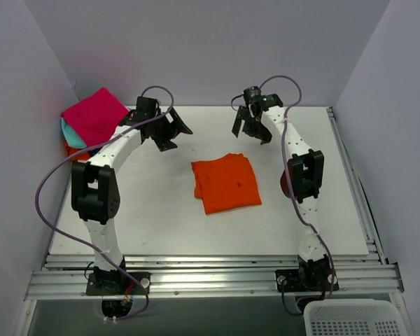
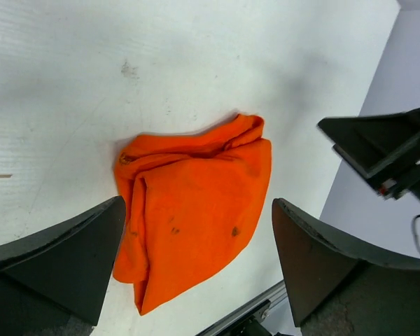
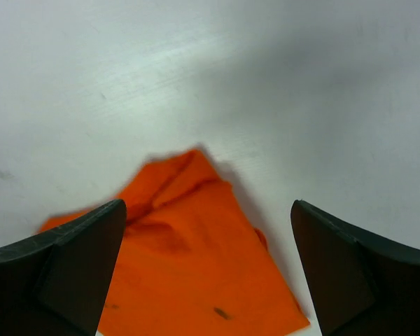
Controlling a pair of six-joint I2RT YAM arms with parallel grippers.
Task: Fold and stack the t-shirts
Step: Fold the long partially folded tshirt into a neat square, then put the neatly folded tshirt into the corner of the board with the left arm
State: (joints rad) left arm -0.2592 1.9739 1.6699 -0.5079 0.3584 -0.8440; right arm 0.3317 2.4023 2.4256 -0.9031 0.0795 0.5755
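Note:
Doubled layers (image 1: pixel 198 186) can be seen along the orange t-shirt's side edge (image 1: pixel 228 185), so the orange t-shirt will keep its fold when the robot carries it by that edge to the stack.
A bright orange t-shirt (image 1: pixel 225 183) lies folded into a rough square in the middle of the white table. It also shows in the left wrist view (image 2: pixel 192 203) and in the right wrist view (image 3: pixel 196 266). My left gripper (image 1: pixel 169 131) hangs open and empty above the table, behind and left of the shirt. My right gripper (image 1: pixel 250 127) hangs open and empty behind and right of it. A stack of folded shirts sits at the far left: magenta (image 1: pixel 94 114) on top, teal (image 1: pixel 68 131) under it, an orange edge (image 1: pixel 75 150) at the bottom.
The white table (image 1: pixel 161 217) has grey walls on three sides and a metal rail along its near edge. A white mesh basket (image 1: pixel 353 318) stands below the near right corner. The right gripper shows as a dark shape in the left wrist view (image 2: pixel 392 150).

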